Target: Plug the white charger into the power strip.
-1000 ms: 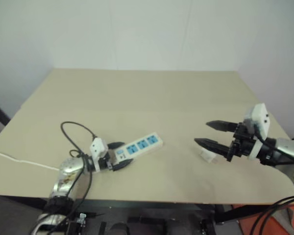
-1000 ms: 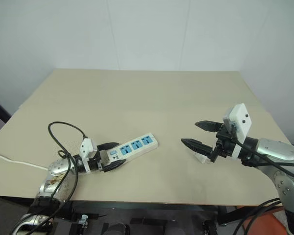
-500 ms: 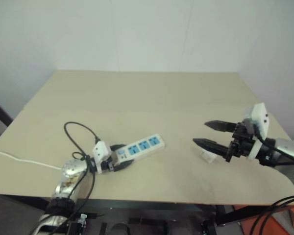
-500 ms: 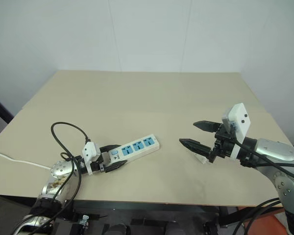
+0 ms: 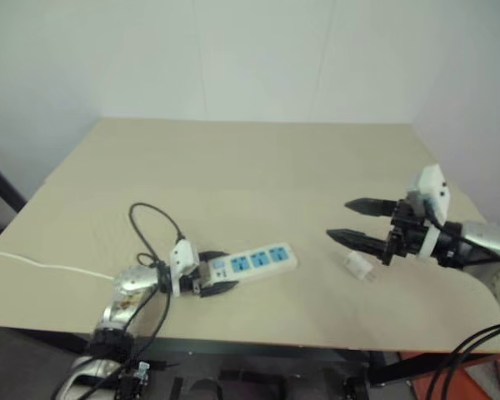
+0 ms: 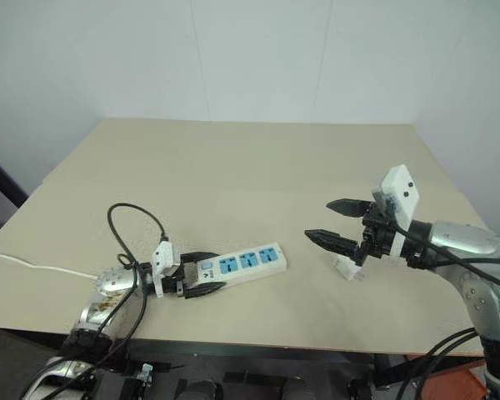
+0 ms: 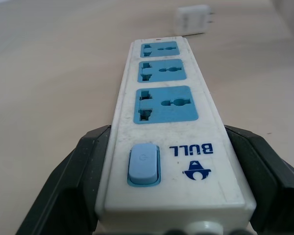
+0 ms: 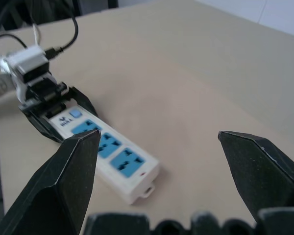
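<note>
The robot's open right gripper should go down next until its fingers are on both sides of the charger's body, since the white charger lies clear of the power strip with its prongs pointing away.
The power strip is a white bar with three blue sockets, lying near the table's front edge. My left gripper is shut on its switch end, and in the left wrist view both black fingers press the sides of the strip. The white charger lies flat on the table to the right, also seen as the small white block past the strip's far end. My right gripper hovers open just above and beside the charger, holding nothing.
A thin white cord runs off the left table edge, and a black cable loops above my left wrist. The beige table stretches back to the white wall. Its right edge runs close behind my right arm.
My left gripper has closed on the strip's switch end and shifted it a little to the right. The right gripper stays open near the charger. The camera has shifted slightly.
</note>
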Available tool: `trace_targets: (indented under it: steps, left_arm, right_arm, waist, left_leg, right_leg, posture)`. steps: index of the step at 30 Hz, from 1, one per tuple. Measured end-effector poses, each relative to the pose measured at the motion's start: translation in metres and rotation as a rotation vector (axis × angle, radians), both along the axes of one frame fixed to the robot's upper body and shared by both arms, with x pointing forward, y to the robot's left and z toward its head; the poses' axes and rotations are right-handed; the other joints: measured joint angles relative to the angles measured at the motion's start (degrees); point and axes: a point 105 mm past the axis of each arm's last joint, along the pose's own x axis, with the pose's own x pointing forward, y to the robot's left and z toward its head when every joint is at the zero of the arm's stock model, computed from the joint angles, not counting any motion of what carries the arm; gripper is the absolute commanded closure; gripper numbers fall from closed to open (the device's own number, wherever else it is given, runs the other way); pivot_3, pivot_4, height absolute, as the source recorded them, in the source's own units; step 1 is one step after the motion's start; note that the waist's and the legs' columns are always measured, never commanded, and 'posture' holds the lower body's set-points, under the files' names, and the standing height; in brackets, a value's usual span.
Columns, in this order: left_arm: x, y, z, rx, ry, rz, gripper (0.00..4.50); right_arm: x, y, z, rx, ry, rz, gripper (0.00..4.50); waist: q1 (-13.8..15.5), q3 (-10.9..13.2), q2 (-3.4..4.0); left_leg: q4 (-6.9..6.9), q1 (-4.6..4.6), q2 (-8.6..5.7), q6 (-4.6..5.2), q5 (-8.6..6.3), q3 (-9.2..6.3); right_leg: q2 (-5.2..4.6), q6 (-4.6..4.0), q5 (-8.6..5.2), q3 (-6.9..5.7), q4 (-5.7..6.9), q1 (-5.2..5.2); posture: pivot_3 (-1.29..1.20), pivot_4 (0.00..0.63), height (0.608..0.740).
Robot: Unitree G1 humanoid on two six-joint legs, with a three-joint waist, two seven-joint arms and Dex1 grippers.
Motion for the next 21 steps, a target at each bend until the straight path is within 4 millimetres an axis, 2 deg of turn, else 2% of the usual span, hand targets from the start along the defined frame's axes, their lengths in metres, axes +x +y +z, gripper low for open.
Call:
trace_targets:
  steps: [4,8,10,17,21]
  left_arm:
    - [-0.006,-0.005,0.005,0.033,-0.011,-0.115,1.20]
    - [-0.011,-0.008,-0.011,0.051,0.023,-0.166,1.20]
    - [-0.009,-0.011,-0.012,0.047,0.014,-0.171,1.20]
    - [-0.003,-0.016,-0.013,0.050,-0.014,-0.178,1.20]
    - [-0.003,-0.017,-0.013,0.050,-0.021,-0.185,1.20]
  right_arm:
    - [0.006,-0.005,0.001,-0.029,0.005,0.001,0.00]
    - [0.012,-0.006,-0.008,-0.076,0.039,-0.013,0.00]
    - [0.017,-0.007,-0.013,-0.101,0.072,-0.041,0.00]
    - [0.047,-0.011,-0.015,-0.216,0.306,-0.313,0.00]
    - [0.053,-0.014,-0.022,-0.318,0.431,-0.407,0.00]
  waist:
    - [-0.07,0.00,0.00]
    - [-0.10,0.01,0.00]
    - [0.00,0.01,-0.01]
    - [0.16,-0.01,0.02]
    - [0.21,-0.01,0.03]
  left_leg:
    - [-0.01,-0.01,0.00,0.02,-0.01,0.00]
    - [0.00,0.01,0.00,0.02,-0.01,0.00]
    - [0.02,0.01,0.00,0.02,-0.01,-0.01]
    - [0.03,0.01,-0.02,0.02,-0.01,-0.03]
    - [0.03,-0.05,-0.02,0.02,-0.01,-0.04]
  right_leg:
    - [0.00,-0.03,0.01,0.01,0.00,-0.01]
    - [0.01,-0.01,0.00,0.01,0.02,-0.01]
    - [0.00,-0.01,0.00,0.00,0.02,0.01]
    - [-0.03,-0.21,0.12,0.01,0.01,-0.01]
    - [-0.04,-0.33,0.18,-0.02,0.01,-0.06]
  posture:
    - [0.00,0.150,0.740]
    - [0.00,0.150,0.740]
    - [0.00,0.150,0.740]
    - [0.00,0.150,0.740]
    - [0.00,0.150,0.740]
